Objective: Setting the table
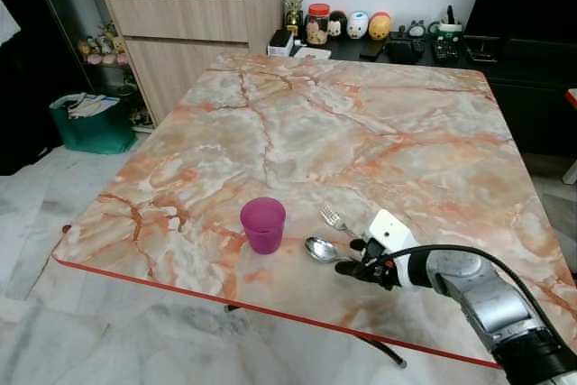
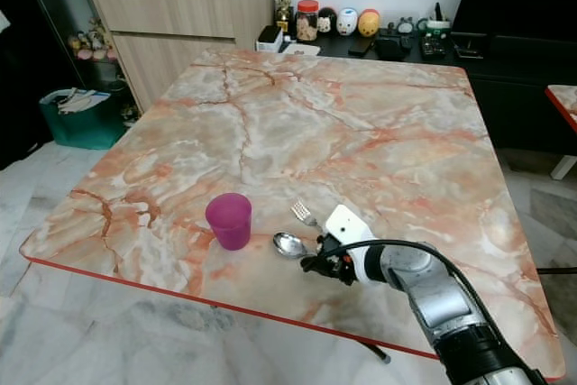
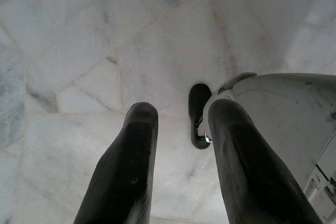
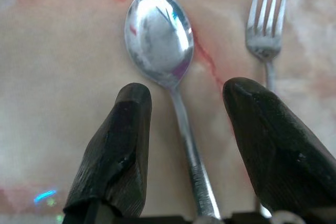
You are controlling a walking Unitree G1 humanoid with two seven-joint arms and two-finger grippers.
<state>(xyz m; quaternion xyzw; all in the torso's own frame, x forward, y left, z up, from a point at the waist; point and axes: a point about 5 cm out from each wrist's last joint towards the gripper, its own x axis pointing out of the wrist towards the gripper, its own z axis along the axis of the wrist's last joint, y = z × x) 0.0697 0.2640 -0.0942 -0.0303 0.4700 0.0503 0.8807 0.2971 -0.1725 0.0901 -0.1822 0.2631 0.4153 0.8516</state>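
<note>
The spoon (image 1: 320, 249) will come up by itself and leave the fork lying when I lift, because marble shows (image 4: 220, 59) between the spoon and the fork.
A purple cup (image 1: 262, 224) stands upright near the front edge of the marble table (image 1: 361, 114). Just to its right lie a metal spoon (image 1: 319, 249) and a fork (image 1: 334, 219), side by side, heads pointing away from me. My right gripper (image 1: 353, 257) rests low over their handles. In the right wrist view it is open, one finger on each side of the spoon's (image 4: 160, 38) handle, and the fork (image 4: 266, 24) lies just outside one finger. My left gripper (image 3: 184, 109) hangs idle over the floor, fingers apart.
The table's red front edge (image 1: 270, 313) is close to the cup and cutlery. A wooden cabinet (image 1: 189, 24) and a green bin (image 1: 90, 123) stand at the far left. A low black shelf (image 1: 397, 42) with jars and figurines runs behind the table.
</note>
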